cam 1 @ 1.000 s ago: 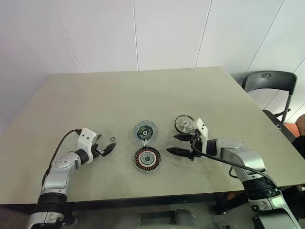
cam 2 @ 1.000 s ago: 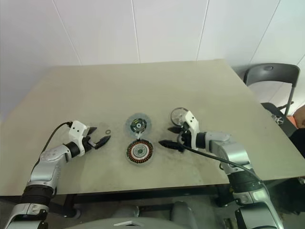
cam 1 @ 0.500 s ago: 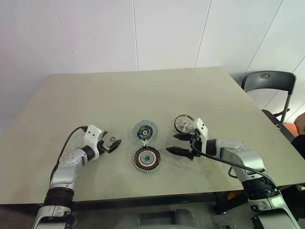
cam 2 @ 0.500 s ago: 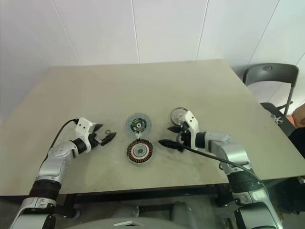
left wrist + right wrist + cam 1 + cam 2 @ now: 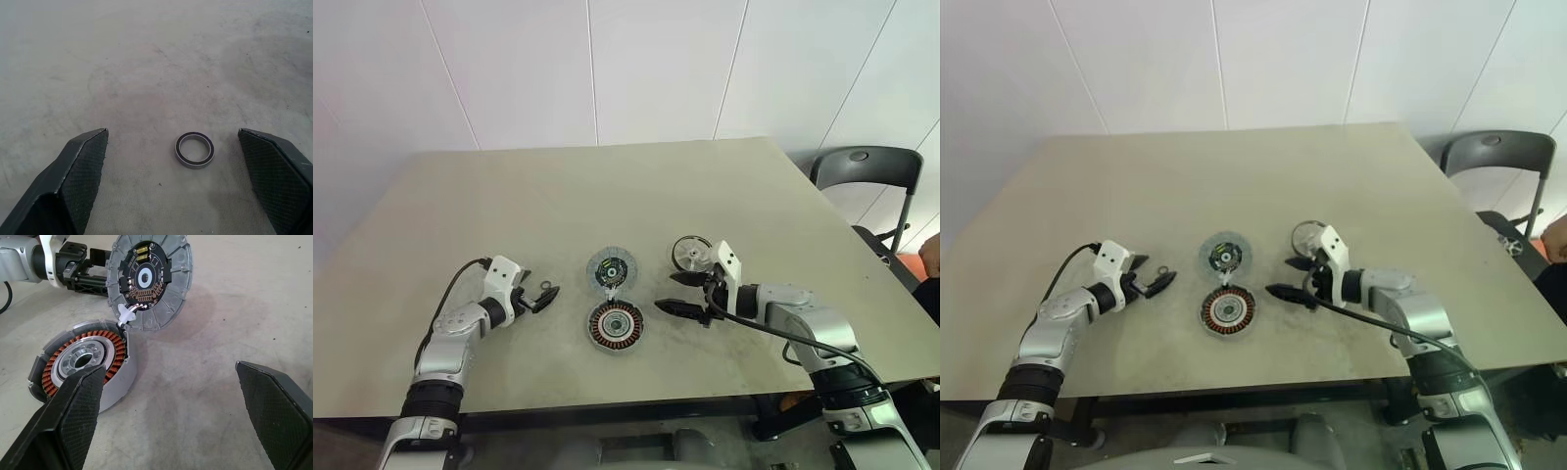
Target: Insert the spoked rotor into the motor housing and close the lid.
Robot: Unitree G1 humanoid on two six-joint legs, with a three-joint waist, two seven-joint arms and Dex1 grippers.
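Note:
The small dark ring (image 5: 546, 285) has crisp, shiny edges (image 5: 195, 165) running around it, so it will keep its round shape between my left gripper's fingers when I lift it.
The motor housing (image 5: 615, 325) lies flat near the table's front, its copper windings and silvery hub facing up. Just behind it, touching its rim, the lid (image 5: 611, 268) lies with its green-centred inside up. To the right of the lid rests the spoked rotor (image 5: 691, 253). My right gripper (image 5: 671, 294) stands open just right of the housing and in front of the rotor, holding nothing. Its wrist view shows the housing (image 5: 83, 364) and lid (image 5: 146, 281) ahead of it. My left gripper (image 5: 539, 292) is open on the left.
A small dark ring (image 5: 194, 150) lies on the table between my left gripper's spread fingertips (image 5: 85, 156). A black chair (image 5: 867, 171) stands beyond the table's right edge. The table (image 5: 607, 196) reaches far back to a white wall.
My left arm has edged a little to the right, bringing its open gripper around the small ring. The right arm and the motor parts have kept still.

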